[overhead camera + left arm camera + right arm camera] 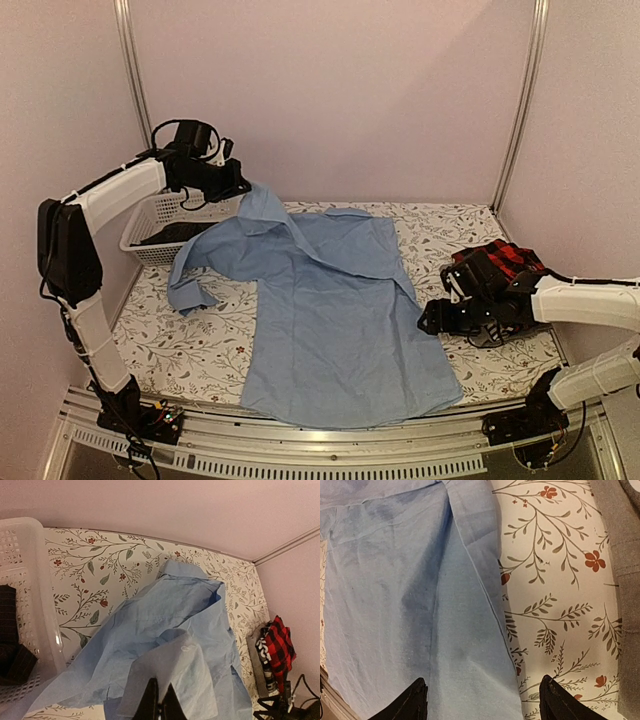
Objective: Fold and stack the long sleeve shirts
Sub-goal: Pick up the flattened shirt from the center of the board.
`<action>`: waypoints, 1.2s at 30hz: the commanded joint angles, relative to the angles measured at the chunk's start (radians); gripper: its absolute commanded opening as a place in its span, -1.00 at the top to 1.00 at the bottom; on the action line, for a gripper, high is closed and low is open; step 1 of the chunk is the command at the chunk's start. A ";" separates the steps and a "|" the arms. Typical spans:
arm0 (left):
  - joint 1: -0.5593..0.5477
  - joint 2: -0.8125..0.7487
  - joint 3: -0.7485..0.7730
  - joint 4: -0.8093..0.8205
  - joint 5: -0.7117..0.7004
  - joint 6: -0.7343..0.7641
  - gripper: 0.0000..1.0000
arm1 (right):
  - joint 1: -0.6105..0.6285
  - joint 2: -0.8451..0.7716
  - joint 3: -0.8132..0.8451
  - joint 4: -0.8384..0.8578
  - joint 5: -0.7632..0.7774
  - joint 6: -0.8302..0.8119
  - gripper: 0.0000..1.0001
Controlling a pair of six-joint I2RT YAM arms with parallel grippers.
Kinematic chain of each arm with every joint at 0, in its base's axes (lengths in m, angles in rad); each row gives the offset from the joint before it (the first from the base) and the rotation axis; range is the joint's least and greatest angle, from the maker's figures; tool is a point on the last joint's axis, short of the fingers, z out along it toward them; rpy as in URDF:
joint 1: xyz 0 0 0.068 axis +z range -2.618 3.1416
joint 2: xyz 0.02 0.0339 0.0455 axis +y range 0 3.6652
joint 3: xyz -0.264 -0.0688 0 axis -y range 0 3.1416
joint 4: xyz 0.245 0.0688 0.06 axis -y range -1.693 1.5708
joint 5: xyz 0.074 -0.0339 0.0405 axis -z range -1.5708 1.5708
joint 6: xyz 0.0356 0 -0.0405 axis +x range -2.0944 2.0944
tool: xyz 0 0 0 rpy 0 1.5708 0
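The turned-over band (382, 277) already gets narrower along the shirt's side, so I expect the shirt's lower side edge (445, 368) to fold over in one long piece when the robot carries it inward.
A light blue button-up shirt (330, 310) lies spread over the middle of the table. One part of it is lifted at the back left. My left gripper (238, 190) is shut on that raised blue cloth beside the basket. In the left wrist view the left gripper (160, 706) pinches a fold of the blue shirt (170, 625). My right gripper (430, 318) stands open at the shirt's right edge. In the right wrist view its fingers straddle the edge of the blue shirt (410, 605), nothing clamped. A red-and-black plaid shirt (500, 262) sits folded at the right, on a grey one (263, 655).
A white lattice basket (150, 225) with dark cloth inside stands at the back left, close to the left arm. The floral tablecloth (210, 350) shows around the shirt. Pink walls close in the back and sides. Grey cloth (620, 555) lies just right of the right gripper.
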 commanded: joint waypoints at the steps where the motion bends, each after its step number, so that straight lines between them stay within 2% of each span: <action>1: 0.007 0.017 0.031 0.020 0.021 0.005 1.00 | 0.053 -0.019 -0.040 -0.053 0.045 0.078 -0.45; 12: 0.006 0.012 0.026 0.027 0.030 0.005 1.00 | 0.138 -0.087 -0.116 -0.182 0.084 0.219 -0.26; 21: 0.004 0.009 0.016 0.048 0.047 -0.005 1.00 | 0.296 -0.215 -0.192 -0.311 0.079 0.444 -0.02; 30: 0.005 0.010 0.023 0.054 0.056 -0.007 1.00 | 0.391 -0.121 -0.178 -0.324 0.117 0.570 0.12; 33: 0.005 0.012 0.029 0.054 0.060 -0.006 1.00 | 0.410 -0.089 -0.165 -0.322 0.128 0.593 0.28; 36: 0.006 0.015 0.035 0.054 0.061 -0.004 1.00 | 0.417 -0.098 -0.151 -0.331 0.144 0.604 0.54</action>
